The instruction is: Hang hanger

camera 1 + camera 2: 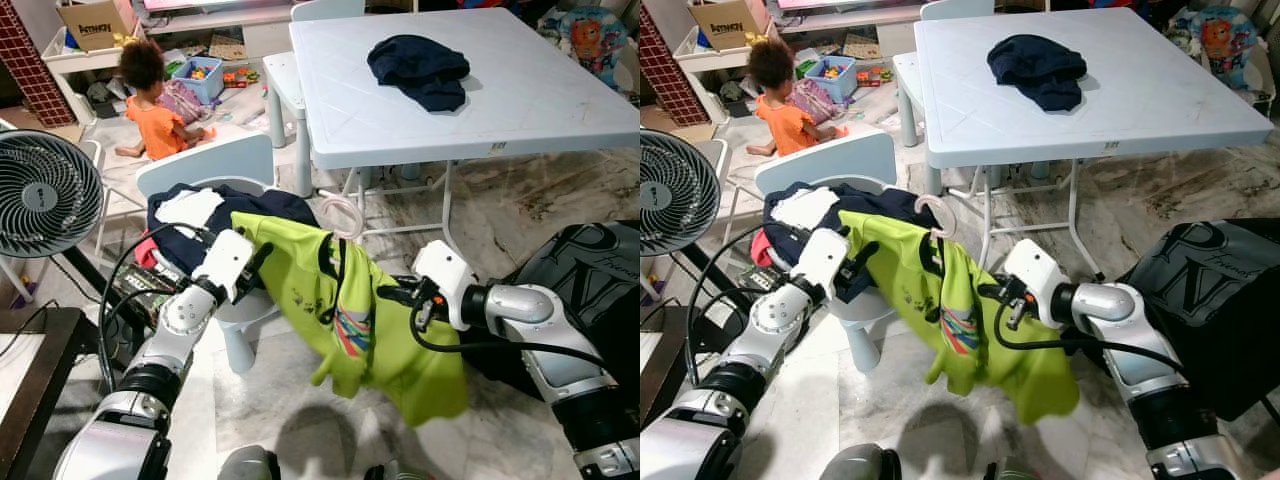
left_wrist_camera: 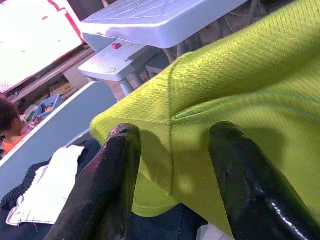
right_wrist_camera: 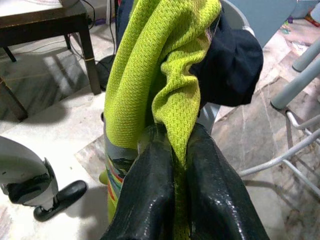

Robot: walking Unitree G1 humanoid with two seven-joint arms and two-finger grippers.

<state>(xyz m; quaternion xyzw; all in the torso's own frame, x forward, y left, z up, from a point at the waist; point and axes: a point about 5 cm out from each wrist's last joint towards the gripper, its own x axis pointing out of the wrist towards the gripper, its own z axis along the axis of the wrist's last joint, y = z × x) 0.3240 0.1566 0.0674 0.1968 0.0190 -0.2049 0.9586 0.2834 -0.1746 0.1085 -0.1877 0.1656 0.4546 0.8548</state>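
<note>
I expect the collar on the drooping lime green shirt to stretch long and almost straight when I pull sideways, because the collar hangs in a slack loop.
A lime green shirt hangs between my two arms on a pale hanger whose hook sticks up out of the collar. My left gripper is at the shirt's left shoulder. In the left wrist view its two black fingers stand apart, with the shoulder fabric lying between and behind them. My right gripper is at the shirt's right side. Its fingers are shut on a fold of the green fabric.
Behind the shirt, a small white chair holds a pile of dark and white clothes. A white table with a navy garment stands ahead. Left are a fan and dark table. A child sits beyond. A black bag is right.
</note>
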